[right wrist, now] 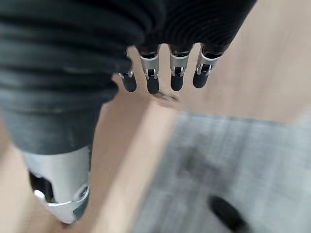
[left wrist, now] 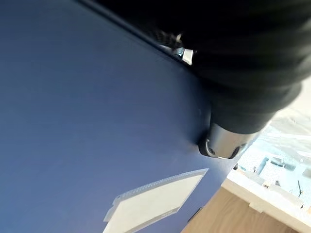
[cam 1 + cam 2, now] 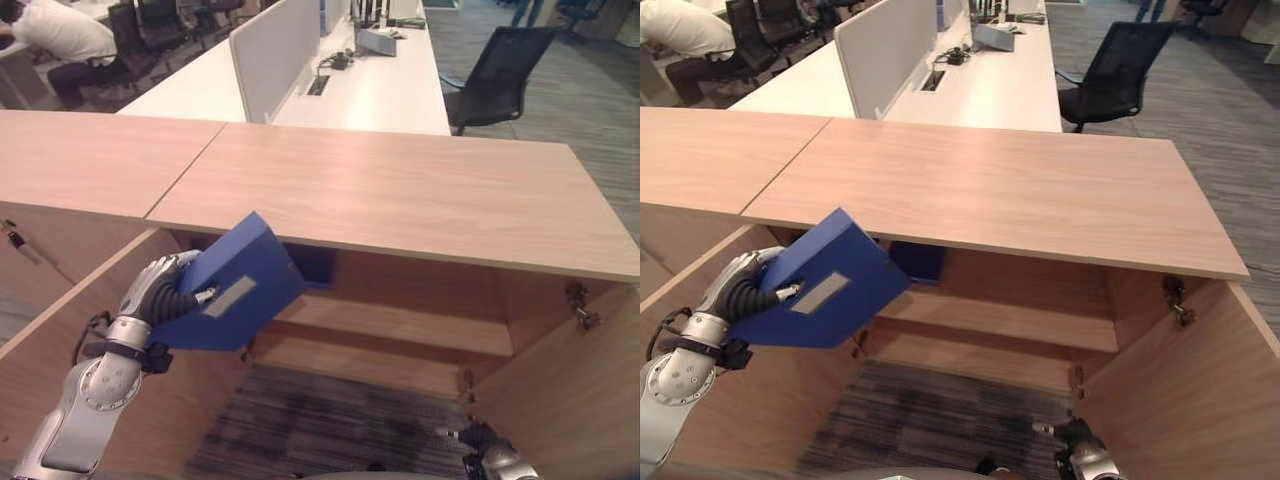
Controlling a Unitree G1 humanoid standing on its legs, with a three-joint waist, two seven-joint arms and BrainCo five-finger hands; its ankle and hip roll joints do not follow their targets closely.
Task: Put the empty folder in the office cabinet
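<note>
A dark blue end sticks out past the blue folder, so I expect another folder to be lying flat on the shelf when I move this one aside.
A blue folder with a pale label pocket hangs tilted in front of the upper left of the open cabinet, its far corner reaching up past the front edge of the wooden cabinet top. My left hand is shut on the folder's near edge, fingers curled round it; the thumb presses on the folder's blue face. Inside the cabinet there is a wooden shelf. My right hand hangs low at the bottom right, open, with its fingers relaxed and holding nothing.
Another dark blue item lies flat on the shelf behind the folder. The cabinet's doors stand open at the left and the right. Beyond are white desks, a black office chair and a seated person.
</note>
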